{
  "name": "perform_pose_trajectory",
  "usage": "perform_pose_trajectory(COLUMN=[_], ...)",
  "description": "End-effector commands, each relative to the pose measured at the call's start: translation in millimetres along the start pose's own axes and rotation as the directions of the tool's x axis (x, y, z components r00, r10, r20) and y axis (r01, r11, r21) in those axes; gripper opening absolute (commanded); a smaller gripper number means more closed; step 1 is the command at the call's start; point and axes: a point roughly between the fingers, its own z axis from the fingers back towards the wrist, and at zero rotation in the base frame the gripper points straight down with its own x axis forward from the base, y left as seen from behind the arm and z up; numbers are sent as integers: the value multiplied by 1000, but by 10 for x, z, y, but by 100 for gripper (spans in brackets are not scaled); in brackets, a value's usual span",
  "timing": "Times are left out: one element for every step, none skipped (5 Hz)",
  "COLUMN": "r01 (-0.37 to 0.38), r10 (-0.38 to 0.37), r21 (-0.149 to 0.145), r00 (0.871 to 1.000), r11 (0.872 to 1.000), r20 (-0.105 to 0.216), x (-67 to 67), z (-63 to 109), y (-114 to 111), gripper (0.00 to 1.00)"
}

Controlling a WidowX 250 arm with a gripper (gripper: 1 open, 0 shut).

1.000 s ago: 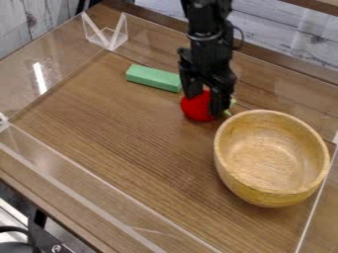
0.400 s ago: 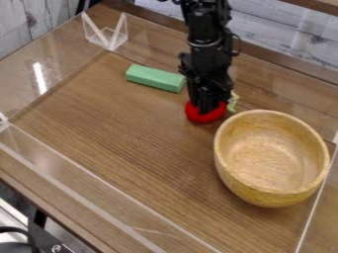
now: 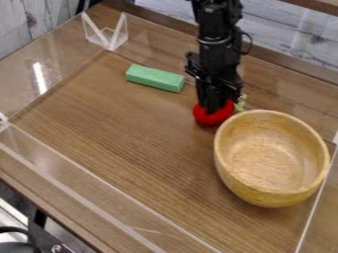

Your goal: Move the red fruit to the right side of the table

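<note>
The wooden bowl's rim (image 3: 224, 128) is in the way of the red fruit. Next, my gripper puts the fruit down farther back, grips it again, and carries it behind the bowl (image 3: 256, 99).
The red fruit (image 3: 207, 116) is a small round red toy resting on the brown wood-grain table (image 3: 119, 138), just left of the wooden bowl's rim. My black gripper (image 3: 216, 102) points straight down onto it, and its fingers are closed around the fruit's upper part. The lower red half shows; a bit of the leafy top shows to the right of the fingers. The fruit seems to touch or sit barely above the tabletop.
A round light wooden bowl (image 3: 271, 156) stands at the right, close to the fruit. A flat green block (image 3: 154, 77) lies to the left of the gripper. Low clear acrylic walls (image 3: 40, 69) edge the table.
The jaws have closed from open onto the red fruit. Gripper and fruit have shifted slightly right, toward the bowl.
</note>
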Motion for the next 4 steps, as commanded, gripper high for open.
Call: perform_pose_trajectory(r01=[-16,39,87,78], r10=[13,-41,-88,-78], r21=[30,24,16,16], r00=[997,997,995,996], r11=[999,999,996,997], r20=[70,68,56,49], x=[76,-12,-78,24], z=[305,321,308,341], y=[135,229,300,366], gripper=[0,0,100,0])
